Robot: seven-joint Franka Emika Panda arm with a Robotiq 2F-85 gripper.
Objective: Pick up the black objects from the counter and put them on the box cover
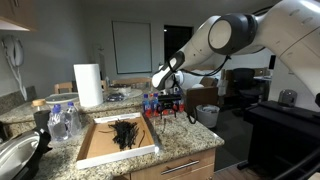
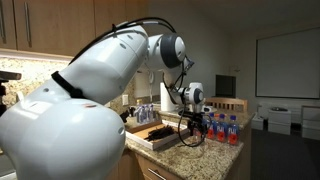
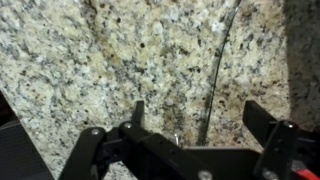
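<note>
I should now lower my gripper until its fingers are on either side of the thin black piece point(image 3: 216, 75), then close it, because the piece runs along the gap point(image 3: 207, 120) between both open fingers.
My gripper point(image 3: 200, 122) is open just above the speckled granite counter point(image 3: 90, 70), its dark fingers point(image 3: 262, 120) wide apart. One thin black wiry piece point(image 3: 214, 85) lies on the stone between them, running away from the wrist. In both exterior views the gripper point(image 1: 168, 110) point(image 2: 188, 132) hangs low over the counter just beside the box cover point(image 1: 92, 150) point(image 2: 143, 140). A spidery clump of black objects point(image 1: 125, 132) point(image 2: 156, 131) rests inside that tan tray.
Small bottles with red and blue labels point(image 2: 220, 128) stand close behind the gripper. A paper towel roll point(image 1: 88, 85) stands at the back; clear bottles point(image 1: 60, 120) and a round silver appliance point(image 1: 14, 156) sit to the tray's left. The counter edge point(image 1: 190, 152) is near.
</note>
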